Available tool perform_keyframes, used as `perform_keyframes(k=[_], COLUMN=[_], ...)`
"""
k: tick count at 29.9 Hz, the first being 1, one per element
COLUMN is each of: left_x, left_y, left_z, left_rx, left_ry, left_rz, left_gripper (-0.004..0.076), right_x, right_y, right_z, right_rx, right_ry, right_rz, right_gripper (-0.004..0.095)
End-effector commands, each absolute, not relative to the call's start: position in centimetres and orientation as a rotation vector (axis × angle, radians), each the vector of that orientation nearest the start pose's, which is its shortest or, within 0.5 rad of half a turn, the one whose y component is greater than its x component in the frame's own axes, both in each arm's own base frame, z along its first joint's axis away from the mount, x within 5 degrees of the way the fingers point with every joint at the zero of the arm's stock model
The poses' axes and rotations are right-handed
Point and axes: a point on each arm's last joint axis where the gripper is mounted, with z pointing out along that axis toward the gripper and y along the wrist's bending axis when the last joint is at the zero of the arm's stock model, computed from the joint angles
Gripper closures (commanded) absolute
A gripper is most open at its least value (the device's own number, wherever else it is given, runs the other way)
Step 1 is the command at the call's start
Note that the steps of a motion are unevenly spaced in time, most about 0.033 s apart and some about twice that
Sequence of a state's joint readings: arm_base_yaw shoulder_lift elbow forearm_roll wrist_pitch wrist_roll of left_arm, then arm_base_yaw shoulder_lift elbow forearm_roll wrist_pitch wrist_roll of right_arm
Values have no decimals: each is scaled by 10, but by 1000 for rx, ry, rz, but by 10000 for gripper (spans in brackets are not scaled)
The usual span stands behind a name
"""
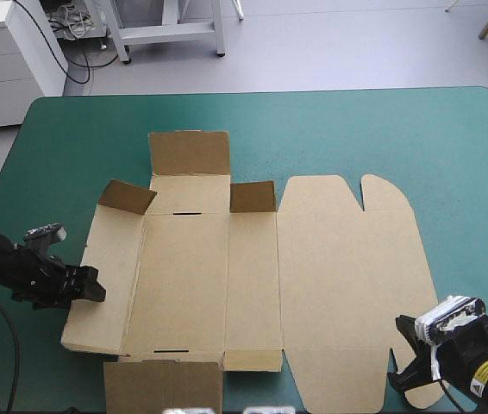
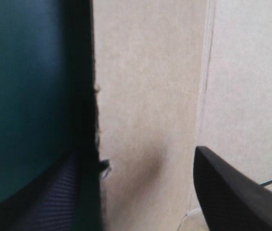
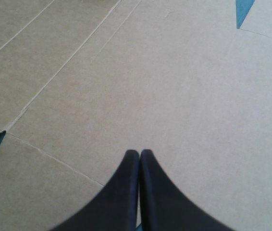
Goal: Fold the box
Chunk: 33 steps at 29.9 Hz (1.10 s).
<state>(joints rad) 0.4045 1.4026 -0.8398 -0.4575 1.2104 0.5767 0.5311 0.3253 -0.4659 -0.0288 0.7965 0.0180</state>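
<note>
The whole brown box will turn too when I carry the raised side panel around, because creased board connects that side panel to the box's bottom.
The brown box lies as a cut sheet on the teal-green cover, lid part flat on the right. Two small flaps stand up at the far side, and the left wall panel is slightly raised. My left gripper is at that panel's outer edge and is open. In the left wrist view the panel's edge runs between the fingers. My right gripper is shut over the lid's near right corner. Its fingertips meet above the bare board.
Bare teal-green cover stretches beyond the box to the far edge and to the right. A white cabinet stands past the table's far left corner. The near flap reaches the table's front edge.
</note>
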Motion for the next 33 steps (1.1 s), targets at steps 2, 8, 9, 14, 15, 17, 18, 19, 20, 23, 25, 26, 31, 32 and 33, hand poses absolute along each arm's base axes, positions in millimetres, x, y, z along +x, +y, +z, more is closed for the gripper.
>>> perform_keyframes(k=[2,8,9,14,15,17,18,19,20,23,25,26,31,32,33], left_x=[213,210,210,211,211,211,211,211,211,214,220,222,243,247,252], left_y=[38,27,25,16,15,15,15,16,16,21,26,28,43,47,50], left_z=[229,222,222,222,222,222,221,221,221,225,231,235,267,273,280], left_rx=[-52,31,48,105,114,120,134,140,145,181,204,219,275,275,273], left_ry=[2928,2925,2930,2936,2939,2943,2944,2945,2948,2956,2952,2947,2883,2867,2843], left_rz=[-888,-948,-947,-958,-956,-952,-946,-939,-928,-843,-770,-742,-492,-433,-378], left_gripper=[249,254,272,452,506,615,680,729,728,731,731,731,731,731,731], right_x=[56,56,56,56,56,56,56,56,56,56,56,56,56,56,56], right_y=[30,30,30,30,30,30,30,30,30,30,30,30,30,30,30], right_z=[291,291,291,291,291,291,291,291,291,291,291,291,291,291,291], right_rx=[-536,-536,-536,-536,-536,-536,-536,-536,-536,-536,-536,-536,-536,-536,-536], right_ry=[2003,2003,2003,2003,2003,2003,2003,2003,2003,2003,2003,2003,2003,2003,2003], right_rz=[290,290,290,290,290,290,290,290,290,290,290,290,290,290,290], right_gripper=[929,929,930,929,929,929,929,929,929,929,929,929,929,929,929])
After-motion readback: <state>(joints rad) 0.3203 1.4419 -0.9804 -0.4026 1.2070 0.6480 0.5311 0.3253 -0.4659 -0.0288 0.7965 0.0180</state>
